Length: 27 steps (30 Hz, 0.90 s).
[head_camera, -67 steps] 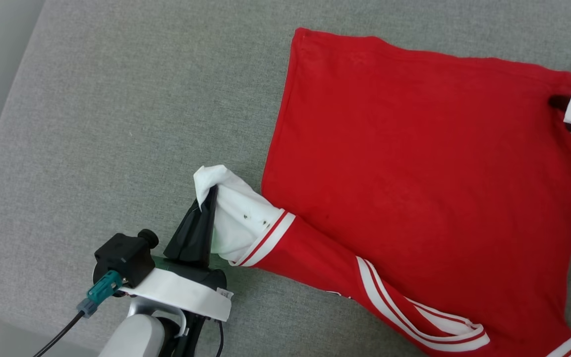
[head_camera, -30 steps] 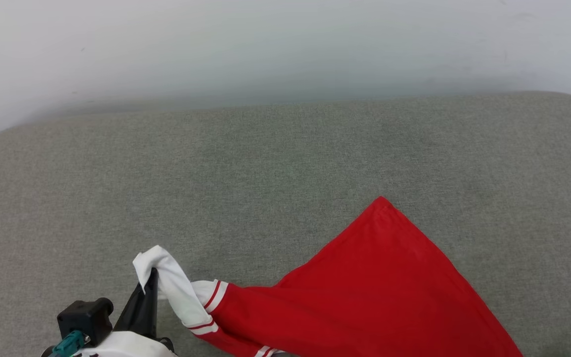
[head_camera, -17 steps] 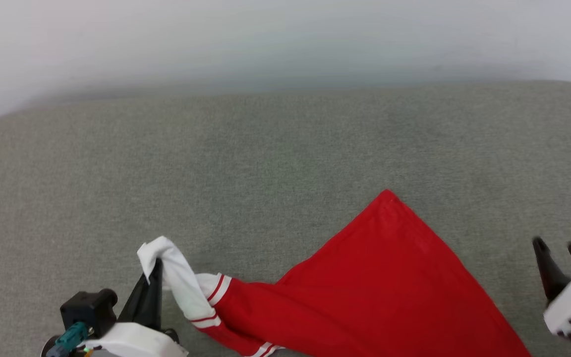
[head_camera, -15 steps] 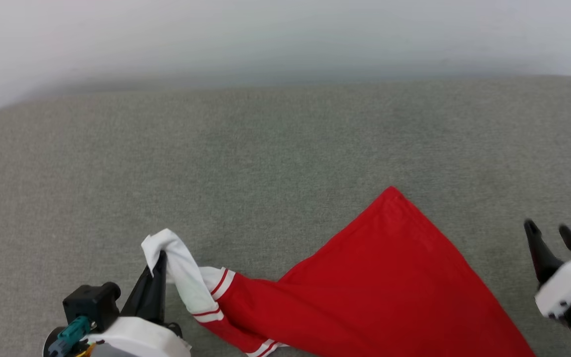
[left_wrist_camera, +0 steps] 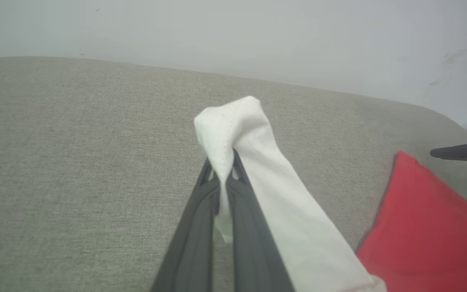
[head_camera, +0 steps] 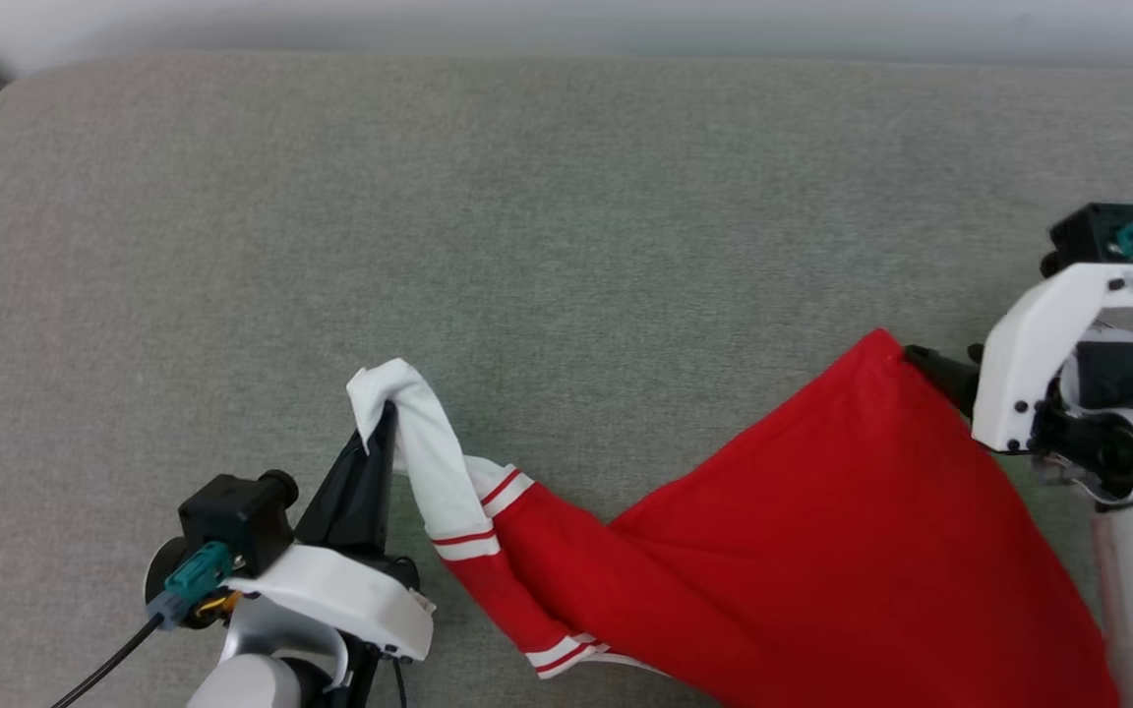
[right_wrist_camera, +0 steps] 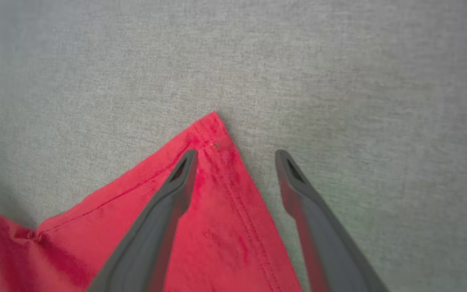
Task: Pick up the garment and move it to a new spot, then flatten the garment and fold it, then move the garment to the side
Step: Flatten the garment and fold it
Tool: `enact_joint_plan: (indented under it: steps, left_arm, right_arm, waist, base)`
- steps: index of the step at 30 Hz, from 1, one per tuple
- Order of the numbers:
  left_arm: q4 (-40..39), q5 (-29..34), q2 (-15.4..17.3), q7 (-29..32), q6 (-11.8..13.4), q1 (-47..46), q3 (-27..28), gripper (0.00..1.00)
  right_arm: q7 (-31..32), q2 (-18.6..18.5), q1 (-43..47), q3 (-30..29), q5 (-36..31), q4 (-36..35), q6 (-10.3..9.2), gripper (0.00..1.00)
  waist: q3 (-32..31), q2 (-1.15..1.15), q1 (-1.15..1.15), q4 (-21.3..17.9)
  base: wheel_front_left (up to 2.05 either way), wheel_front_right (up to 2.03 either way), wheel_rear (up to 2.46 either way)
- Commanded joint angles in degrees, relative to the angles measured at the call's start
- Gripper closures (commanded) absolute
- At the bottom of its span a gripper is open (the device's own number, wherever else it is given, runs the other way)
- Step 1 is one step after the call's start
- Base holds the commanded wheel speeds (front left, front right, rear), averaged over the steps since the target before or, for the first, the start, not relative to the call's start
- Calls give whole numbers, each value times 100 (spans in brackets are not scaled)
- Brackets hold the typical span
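Note:
The red edge dips slack (head_camera: 611,520) from one of my grippers to the other, so the garment (head_camera: 840,519) will pull out into a straight line when I pull the hem corner.
The garment (head_camera: 803,551) lies crumpled on the grey cushion, red with a white sleeve (head_camera: 424,442) and striped trim. My left gripper (head_camera: 382,425) is shut on the white sleeve's end, lifting it into a peak (left_wrist_camera: 233,121) above the shut left gripper (left_wrist_camera: 222,172). My right gripper (right_wrist_camera: 235,156) is open over the garment's pointed hem corner (right_wrist_camera: 213,129). One fingertip (right_wrist_camera: 187,160) is over the red cloth and the other is over bare cushion. In the head view my right gripper (head_camera: 925,362) sits right beside that corner (head_camera: 876,349).
The grey upholstered surface (head_camera: 566,226) stretches wide to the left and far side of the garment. Its rounded far edge meets a pale wall (left_wrist_camera: 258,32). My right arm's white wrist housing (head_camera: 1048,344) stands at the right edge.
The head camera has shifted. My right gripper opened, letting go of the garment, then moved up to the hem corner. The left gripper stays shut on the sleeve.

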Motion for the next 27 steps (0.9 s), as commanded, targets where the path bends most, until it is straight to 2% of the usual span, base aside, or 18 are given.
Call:
enact_joint_plan:
  steps: [1, 9, 10, 11, 13, 14, 20, 27]
  left_arm:
    - [67, 18, -53, -57, -55, -142, -26, 100]
    - [350, -23, -205, -182, -211, -398, -166, 100]
    - [382, -34, -209, -204, -214, -410, -169, 100]
    - [410, -34, -215, -211, -225, -426, -170, 100]
    - [466, -44, -224, -238, -242, -449, -172, 100]
    - [488, -54, -225, -246, -254, -454, -175, 100]
    - [628, -85, -232, -282, -280, -485, -193, 100]
    - [650, -41, 2, -238, -370, -648, -129, 100]
  right_arm:
    - [233, 30, -190, 84, -30, 138, -2, 0]
    - [906, 126, -241, 455, 81, 997, -2, 0]
    - [948, 136, -199, 486, 102, 1085, -2, 22]
    - [954, 124, -175, 510, 109, 1156, -2, 55]
    - [953, 108, -155, 533, 158, 1276, -2, 88]
    - [943, 105, -151, 538, 181, 1312, -2, 100]
    - [518, -88, -319, 597, 380, 1211, -2, 100]
    - [-234, -429, -514, 726, 393, 806, -2, 100]
  waist:
    - [152, 0, -1, 161]
    - [275, 0, -1, 378]
    - [278, 0, -1, 392]
    - [280, 0, -1, 403]
    - [270, 0, -1, 423]
    - [261, 0, -1, 431]
    - [68, 0, -1, 458]
    - [-461, 0, -1, 347]
  base:
    - [0, 0, 0]
    - [0, 0, 0]
    - [0, 0, 0]
    - [0, 0, 0]
    - [0, 0, 0]
    - [0, 0, 0]
    - [0, 0, 0]
    - [0, 0, 0]
